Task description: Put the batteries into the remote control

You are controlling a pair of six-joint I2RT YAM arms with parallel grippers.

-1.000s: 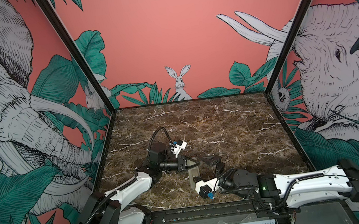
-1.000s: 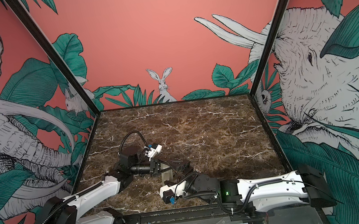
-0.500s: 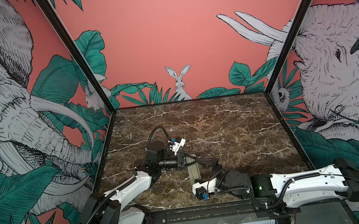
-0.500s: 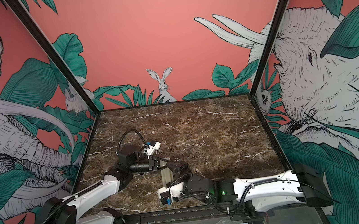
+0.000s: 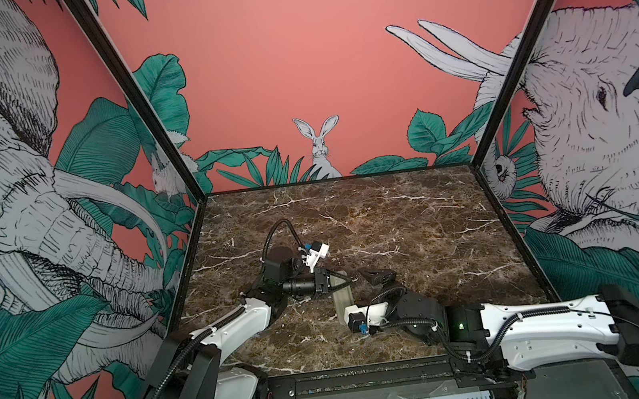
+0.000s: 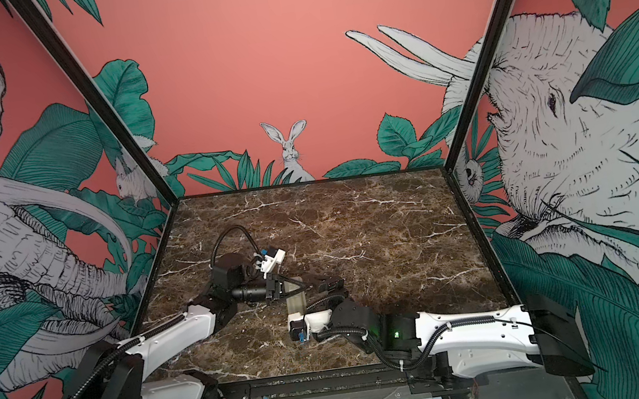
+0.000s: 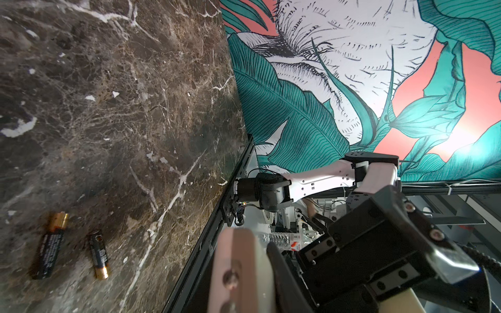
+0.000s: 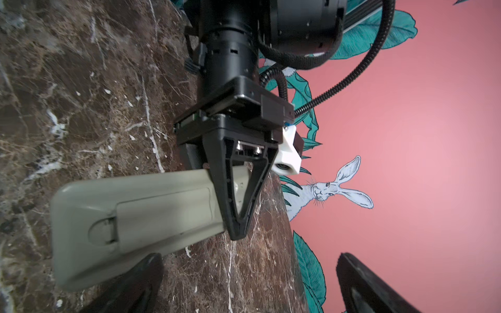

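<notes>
The cover's latch (image 8: 106, 231) is outside my right gripper's fingers, so next my right gripper moves back, turns and places its fingers on both sides of the remote's cover end (image 8: 75, 237).
My left gripper (image 5: 345, 283) (image 6: 300, 286) is shut on the remote control (image 5: 342, 299) (image 6: 295, 298) and holds it above the marble near the front middle. The right wrist view shows the remote's greyish-beige back (image 8: 135, 216) with the battery cover in place and the left gripper (image 8: 237, 231) clamped across its far end. My right gripper (image 5: 374, 281) (image 8: 244, 287) stands open just beside the remote, with one finger (image 8: 130, 284) close under its cover end. Two batteries (image 7: 51, 246) (image 7: 99, 254), dark with gold ends, lie side by side on the marble in the left wrist view.
The brown marble floor (image 5: 396, 220) is boxed in by patterned walls on three sides. A black rail (image 5: 370, 376) runs along the front edge. The right arm's white forearm (image 5: 543, 322) lies low along the front right.
The remote now stands more upright in the left gripper, showing more of its pale back. The right arm's wrist has shifted slightly away from the front edge, its jaws staying open.
</notes>
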